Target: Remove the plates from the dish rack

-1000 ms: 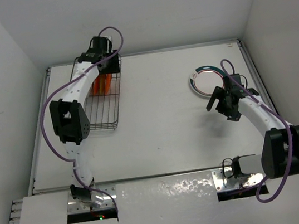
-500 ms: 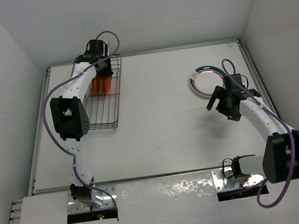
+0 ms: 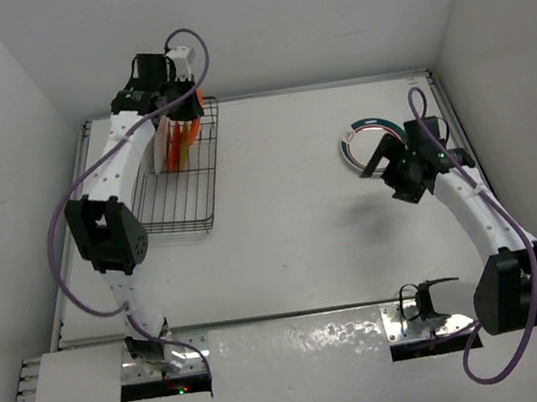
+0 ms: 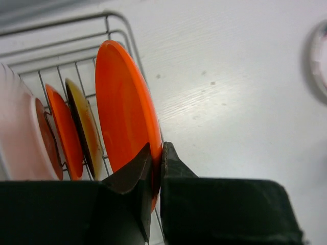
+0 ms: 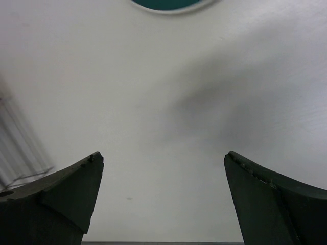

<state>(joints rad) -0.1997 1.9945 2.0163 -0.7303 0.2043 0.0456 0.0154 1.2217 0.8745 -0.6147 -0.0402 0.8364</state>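
Note:
The orange plate is on edge in the robot's left gripper above the rack, so the robot's right gripper should take the plate and put it down flat in the clear middle.
My left gripper is shut on the rim of an orange plate, which stands on edge over the far end of the dish rack; the pinch shows in the left wrist view. Behind it in the rack stand a yellowish plate, another orange plate and a white plate. A white plate with a teal-and-red rim lies flat on the table at the right. My right gripper is open and empty just near of it; in the right wrist view the gripper hovers over bare table, the plate's edge at the top.
White walls enclose the table on the left, back and right. The rack sits near the far left corner. The left arm's purple cable loops above the rack.
My left arm has risen and swung left, lifting the orange plate in its grip higher over the rack. My right gripper has shifted slightly farther back, nearer the white plate.

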